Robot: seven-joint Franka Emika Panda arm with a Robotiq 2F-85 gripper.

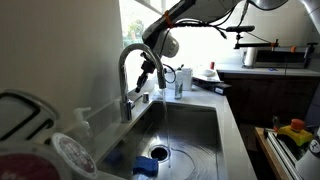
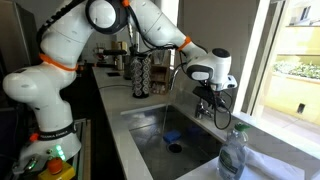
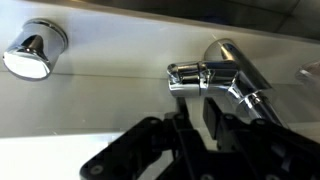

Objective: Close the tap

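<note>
Water runs while my gripper's fingers sit short of the lever, so next I open them, move toward the sink, grip the lever and pull it back.
The tap is a shiny chrome faucet with a high arched spout and an upright base at the back edge of the sink. In the wrist view its small chrome side lever sticks out from the base. My gripper is right in front of the lever's end, fingertips close to it. The two black fingers stand a narrow gap apart with nothing between them. In both exterior views the gripper hangs over the sink's back rim, beside the tap.
A steel sink basin holds a blue sponge. A round chrome knob sits left of the tap. A clear bottle stands in the foreground. A coffee pod carousel and a small wooden shelf unit are nearby.
</note>
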